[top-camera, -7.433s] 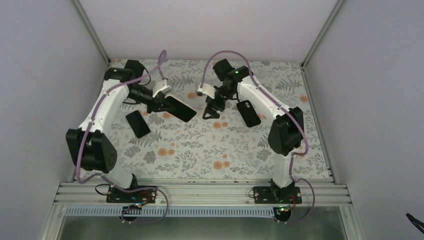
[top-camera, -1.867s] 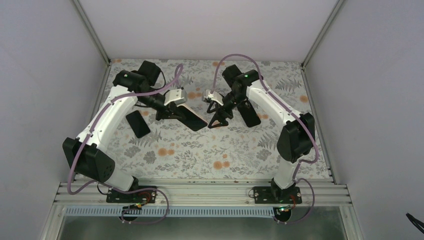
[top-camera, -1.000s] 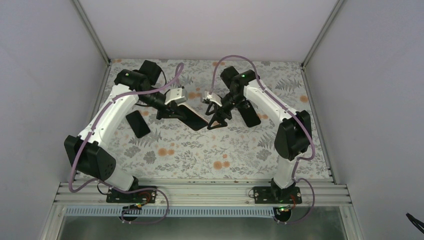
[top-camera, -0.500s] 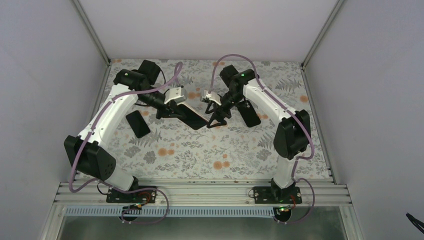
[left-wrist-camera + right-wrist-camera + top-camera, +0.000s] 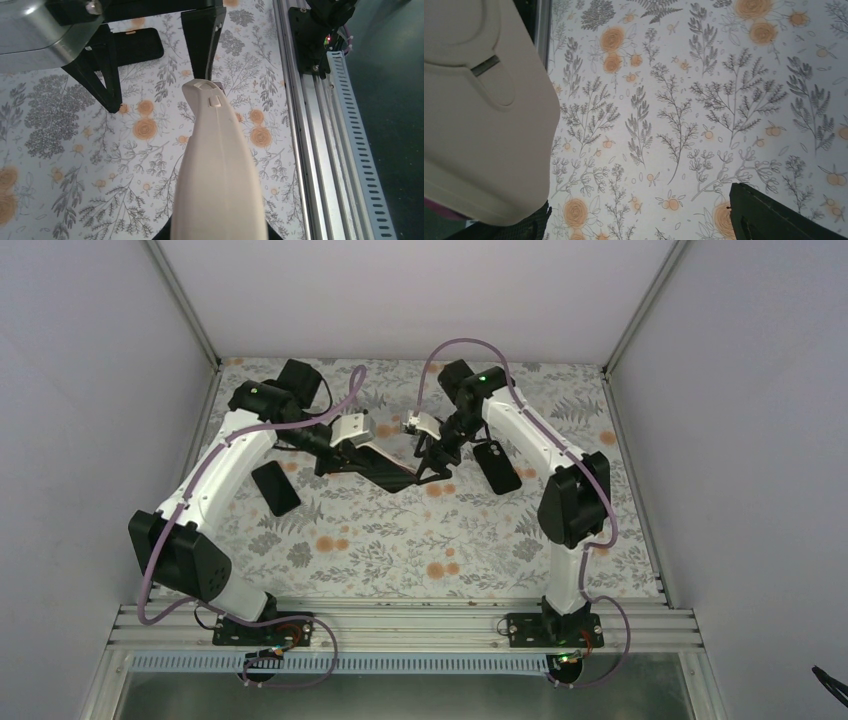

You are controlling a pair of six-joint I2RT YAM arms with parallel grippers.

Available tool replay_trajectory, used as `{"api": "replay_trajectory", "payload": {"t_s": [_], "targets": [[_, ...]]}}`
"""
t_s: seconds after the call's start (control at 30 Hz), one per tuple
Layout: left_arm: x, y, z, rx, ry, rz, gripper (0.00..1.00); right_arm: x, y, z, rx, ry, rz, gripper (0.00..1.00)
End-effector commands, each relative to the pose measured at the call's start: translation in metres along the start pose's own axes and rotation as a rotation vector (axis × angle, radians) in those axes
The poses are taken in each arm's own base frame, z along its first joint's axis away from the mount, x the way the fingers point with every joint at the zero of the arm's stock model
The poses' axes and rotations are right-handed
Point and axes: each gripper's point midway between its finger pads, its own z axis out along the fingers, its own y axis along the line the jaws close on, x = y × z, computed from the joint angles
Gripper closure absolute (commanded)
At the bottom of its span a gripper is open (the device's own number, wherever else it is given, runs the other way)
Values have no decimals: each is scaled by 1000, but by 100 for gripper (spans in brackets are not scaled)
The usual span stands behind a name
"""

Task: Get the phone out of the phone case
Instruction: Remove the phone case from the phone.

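Observation:
The cream case's far end (image 5: 408,476) sticks out free of the left gripper, so the right gripper should move in next until its fingers straddle that end (image 5: 207,93) and close.
My left gripper (image 5: 347,456) is shut on the phone in its cream case (image 5: 385,470) and holds it tilted above the table's back middle, dark screen up. In the left wrist view the case's cream side edge (image 5: 216,160) runs away from me and hides most of my own fingers. My right gripper (image 5: 426,466) is open at the case's far end. Its two black fingers (image 5: 105,75) stand apart, and the case tip touches the right-hand one (image 5: 202,42). In the right wrist view the case (image 5: 479,105) fills the left side over one finger, and the gap of my right gripper (image 5: 639,220) shows only table.
A bare black phone (image 5: 275,488) lies on the floral tablecloth left of the held one. Another black phone (image 5: 497,467) lies to the right, under the right arm. The aluminium rail (image 5: 310,125) runs along the near table edge.
My left gripper has moved right, bringing the far end of the cased phone up to my right gripper. The left gripper still holds the cased phone.

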Motion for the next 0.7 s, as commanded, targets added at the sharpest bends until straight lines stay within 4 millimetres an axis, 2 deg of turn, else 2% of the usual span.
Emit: {"api": "replay_trajectory", "payload": {"t_s": [0.0,0.17,0.27,0.33,0.5,0.67], "targets": [[-40,-51,3,204,-175,38,98,-43,-36,-8,110,-137,-27,12],[-43,-44,10,218,-166,29,98,-60,-32,-8,112,-208,-50,10],[-50,-31,11,183,-166,21,98,-76,-16,-14,78,-283,-99,10],[-58,-23,9,143,-181,32,98,-87,-6,-17,65,-320,-135,5],[-80,5,0,-17,-222,66,98,-117,25,-25,-1,-399,-216,2],[-96,42,-13,-246,-260,93,98,-131,62,-15,-134,-398,-291,0]]}}
